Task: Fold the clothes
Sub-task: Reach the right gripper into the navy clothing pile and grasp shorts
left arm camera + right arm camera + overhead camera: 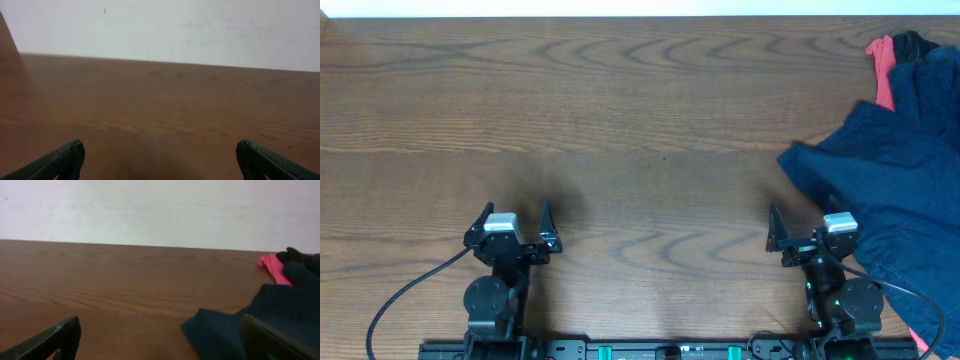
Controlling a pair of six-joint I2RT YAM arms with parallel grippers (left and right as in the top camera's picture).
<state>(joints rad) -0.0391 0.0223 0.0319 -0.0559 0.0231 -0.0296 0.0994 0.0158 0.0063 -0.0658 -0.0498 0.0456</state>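
The heap of navy-blue clothes [900,180] is a long way from my left gripper, so its protruding corner [792,158] should first be pulled toward the middle of the table by my right gripper.
A heap of dark navy-blue clothes [900,170] lies at the right side of the wooden table, running off the right edge, with a coral-red piece [883,62] at its far end. The heap shows in the right wrist view [260,315], the red piece [272,267] behind it. My right gripper [804,228] is open and empty, low at the near right, its right finger by the heap's near left corner. My left gripper [515,226] is open and empty at the near left, far from the clothes; in the left wrist view [160,160] only bare wood lies between its fingers.
The wooden table [620,120] runs wide to the left and far side. A white wall [175,30] stands behind the far edge. Both arm bases and cables sit along the near edge [650,350].
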